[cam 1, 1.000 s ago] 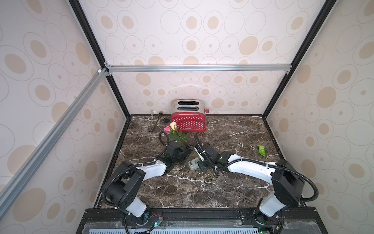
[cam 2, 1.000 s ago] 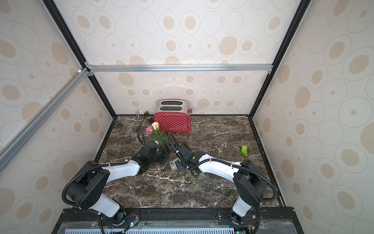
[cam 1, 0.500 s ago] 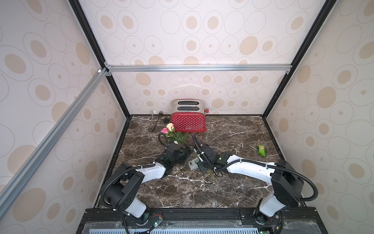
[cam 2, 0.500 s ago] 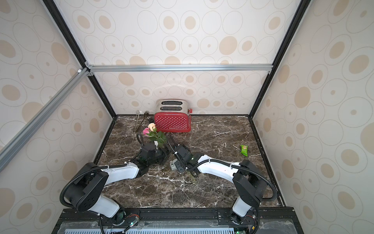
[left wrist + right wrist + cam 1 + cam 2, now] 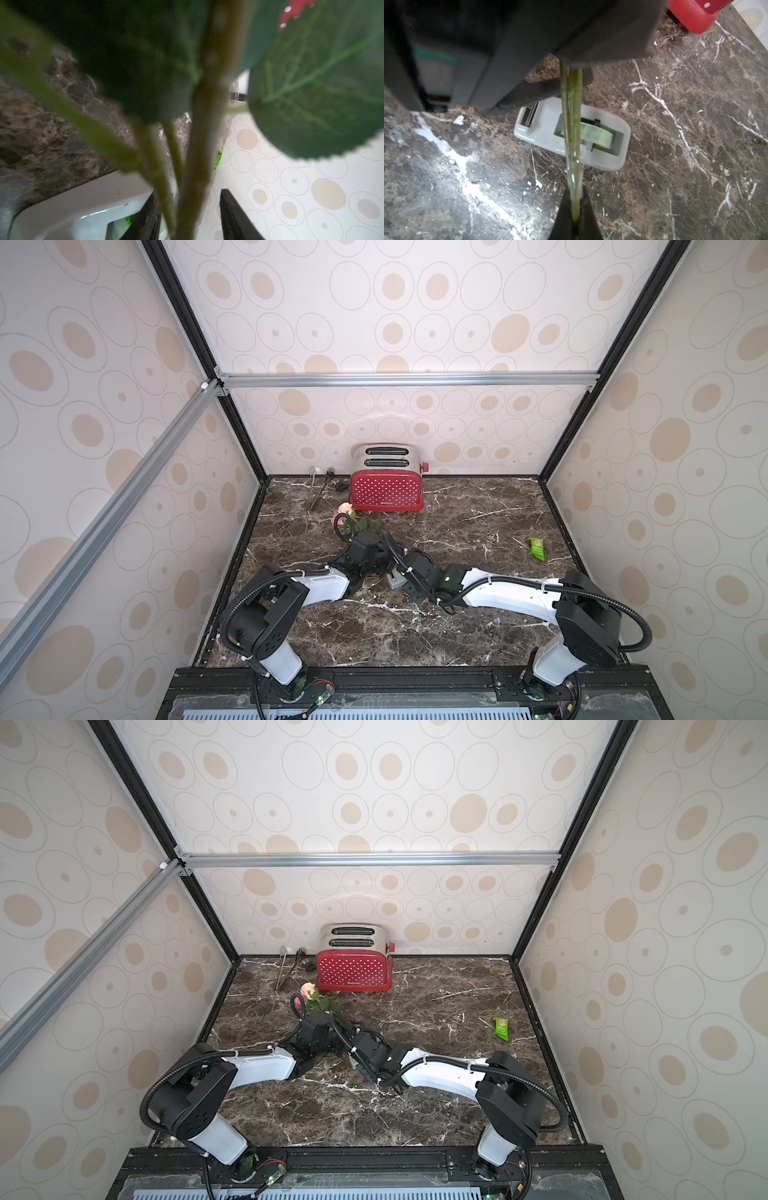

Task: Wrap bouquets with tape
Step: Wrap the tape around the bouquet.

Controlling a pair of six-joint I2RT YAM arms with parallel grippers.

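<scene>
The stems are across the tape dispenser, so my right gripper should open and my left gripper should bring them next to the toothed end before I pinch the tape.
The bouquets, a peach rose and a pink one with broad green leaves, lean over the marble floor in front of the toaster. Their long stems run down to my right gripper, which is shut on them where clear tape sheathes them. My left gripper straddles the stems higher up, jaws narrowed, with a gap at one finger. In both top views the left gripper and the right gripper meet mid-floor. The tape dispenser, grey with a pale greenish roll, sits under the stems.
A red dotted toaster stands against the back wall, with metal tongs lying to its left. A small bright green packet lies near the right wall. Patterned walls close in the marble floor on three sides.
My left gripper's jaws have narrowed from wide open around the stems. The flower heads have sunk slightly towards the floor. The right gripper keeps its hold but has moved slightly to the front and left.
</scene>
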